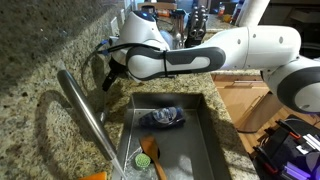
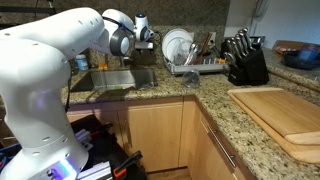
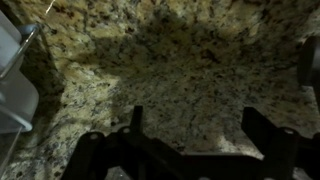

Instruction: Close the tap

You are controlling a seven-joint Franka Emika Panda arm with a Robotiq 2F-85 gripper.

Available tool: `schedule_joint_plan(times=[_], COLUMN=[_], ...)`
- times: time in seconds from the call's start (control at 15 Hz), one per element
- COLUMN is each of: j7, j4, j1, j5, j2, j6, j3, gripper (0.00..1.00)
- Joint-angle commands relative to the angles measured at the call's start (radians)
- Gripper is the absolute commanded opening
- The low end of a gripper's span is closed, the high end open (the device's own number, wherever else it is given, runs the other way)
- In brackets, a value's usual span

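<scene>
The robot's open gripper hangs over plain granite (image 3: pixel 190 85) and the tap lies past one finger, so the robot should lift and swing back toward the tap's handle (image 3: pixel 309 60) before closing it.
The tap (image 1: pixel 86 112) is a long brushed-steel spout that runs diagonally over the granite counter toward the sink (image 1: pixel 212 140). I cannot make out its lever handle. My gripper (image 1: pixel 112 76) hovers over the counter just past the tap's far end, apart from the spout. It also shows in an exterior view (image 2: pixel 150 38) behind the sink. In the wrist view the gripper (image 3: pixel 195 125) has both fingers spread wide. Only speckled granite lies between them, so it is open and empty.
In the sink lie a blue plastic bottle (image 1: pixel 162 118), a wooden spatula and a green round scrubber (image 1: pixel 150 155). A dish rack with plates (image 2: pixel 180 48), a knife block (image 2: pixel 246 60) and a wooden cutting board (image 2: pixel 285 115) stand on the counter. A pale object (image 3: pixel 14 85) sits at the wrist view's left edge.
</scene>
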Motion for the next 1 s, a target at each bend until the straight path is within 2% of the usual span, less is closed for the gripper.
schedule_joint_plan(times=[0.0,0.33,0.53,0.6,0.73,0.8,0.93], j7=[-0.006,-0.124,-0.156,-0.116,-0.123,-0.075,0.000], j4=[0.001,0.010,0.005,0.000,0.000,-0.016,-0.037], j1=[-0.006,-0.053,-0.078,-0.056,-0.067,-0.064,-0.060], j5=[0.017,0.198,0.276,0.237,0.252,0.212,0.168], j2=[0.003,0.024,0.029,0.016,0.023,0.000,-0.026], j6=[0.005,0.012,-0.011,-0.001,-0.001,-0.028,-0.082], j3=[0.019,0.211,0.285,0.236,0.261,0.208,0.155], gripper=[1.00,1.00,1.00,1.00,1.00,1.00,1.00])
